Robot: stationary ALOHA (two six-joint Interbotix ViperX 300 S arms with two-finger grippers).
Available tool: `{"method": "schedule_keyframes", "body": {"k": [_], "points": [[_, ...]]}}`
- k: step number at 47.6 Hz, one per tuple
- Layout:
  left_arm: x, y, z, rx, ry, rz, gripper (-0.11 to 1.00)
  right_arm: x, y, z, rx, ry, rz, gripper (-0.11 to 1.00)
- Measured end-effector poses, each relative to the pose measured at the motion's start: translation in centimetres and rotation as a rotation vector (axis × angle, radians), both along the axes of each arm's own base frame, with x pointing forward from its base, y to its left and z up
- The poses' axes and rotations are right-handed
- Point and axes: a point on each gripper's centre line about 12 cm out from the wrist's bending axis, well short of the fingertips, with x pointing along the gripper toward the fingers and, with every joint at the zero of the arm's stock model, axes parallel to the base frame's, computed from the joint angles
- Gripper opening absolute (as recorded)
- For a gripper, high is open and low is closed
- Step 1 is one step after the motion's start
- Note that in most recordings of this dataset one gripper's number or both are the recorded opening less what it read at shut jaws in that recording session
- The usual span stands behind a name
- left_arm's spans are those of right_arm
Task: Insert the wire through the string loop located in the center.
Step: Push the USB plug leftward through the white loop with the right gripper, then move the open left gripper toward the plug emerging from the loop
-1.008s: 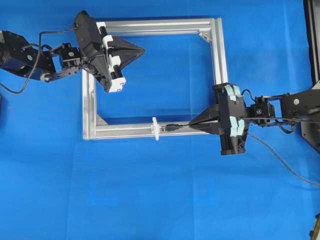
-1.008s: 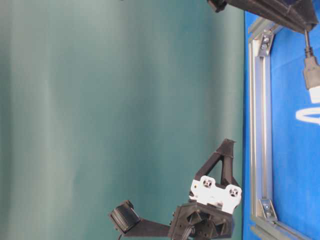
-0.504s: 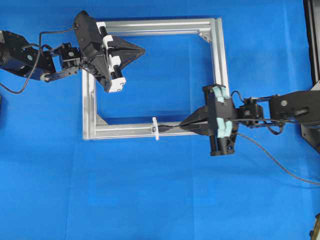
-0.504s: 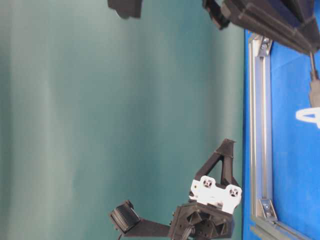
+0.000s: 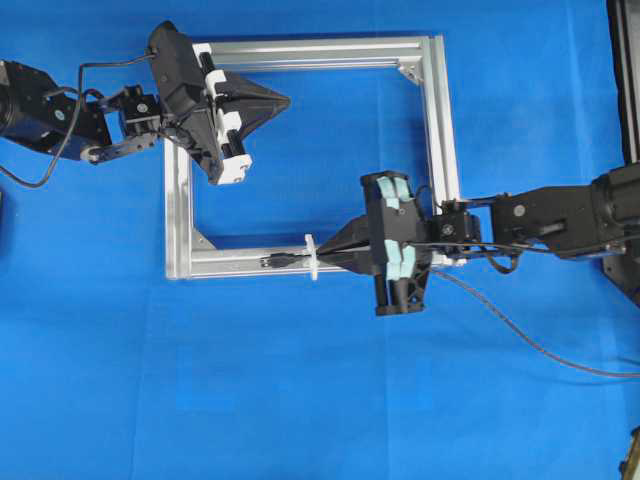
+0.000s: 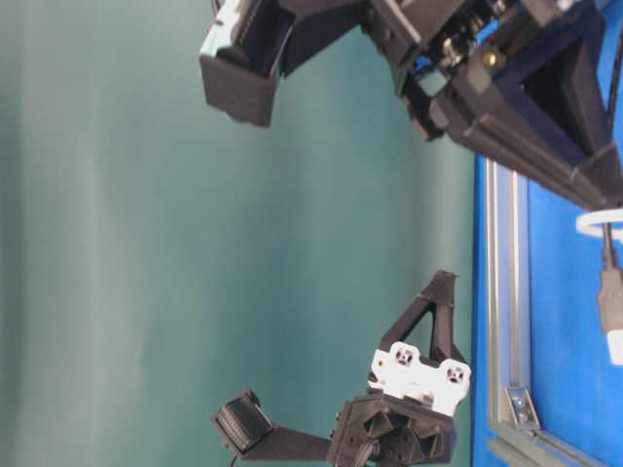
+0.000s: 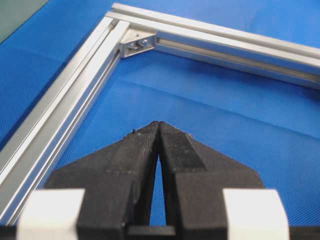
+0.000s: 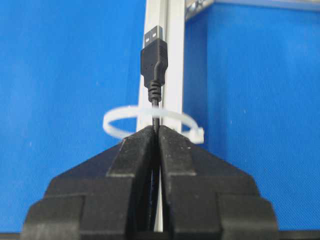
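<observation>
My right gripper's fingers are against the string loop (image 5: 312,257), and the plug sticks out beyond it. So next my left gripper opens and reaches for the plug (image 5: 284,260).
The wire (image 5: 283,261) is a thin black cable ending in a dark plug (image 8: 153,54) with a metal tip. It passes through the string loop (image 5: 311,257), a white tie (image 8: 150,119) standing on the lower bar of the aluminium frame (image 5: 240,264). The plug lies left of the loop over the bar. My right gripper (image 5: 322,258) is shut on the wire, its tips right against the loop (image 6: 599,222). My left gripper (image 5: 284,100) is shut and holds nothing, hovering inside the frame's upper left corner (image 7: 158,123).
The silver rectangular frame (image 5: 440,130) lies on a blue cloth. The rest of the wire (image 5: 530,335) trails off to the right edge behind the right arm. A black stand (image 5: 625,80) borders the far right.
My right gripper has moved left along the lower bar, carrying the plug through the white loop to its left side. The left arm has stayed still.
</observation>
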Motion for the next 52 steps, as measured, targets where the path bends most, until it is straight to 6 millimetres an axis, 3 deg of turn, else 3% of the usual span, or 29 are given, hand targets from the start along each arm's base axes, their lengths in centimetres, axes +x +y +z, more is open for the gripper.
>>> {"method": "schedule_keyframes", "body": {"k": [32, 52], "points": [[0.1, -0.3, 0.0, -0.023, -0.008, -0.003, 0.00, 0.3, 0.0, 0.0, 0.000, -0.002, 0.000, -0.02], [0.6, -7.4, -0.3, -0.070, 0.000, -0.181, 0.00, 0.3, 0.0, -0.1, -0.002, 0.000, 0.002, -0.02]]}}
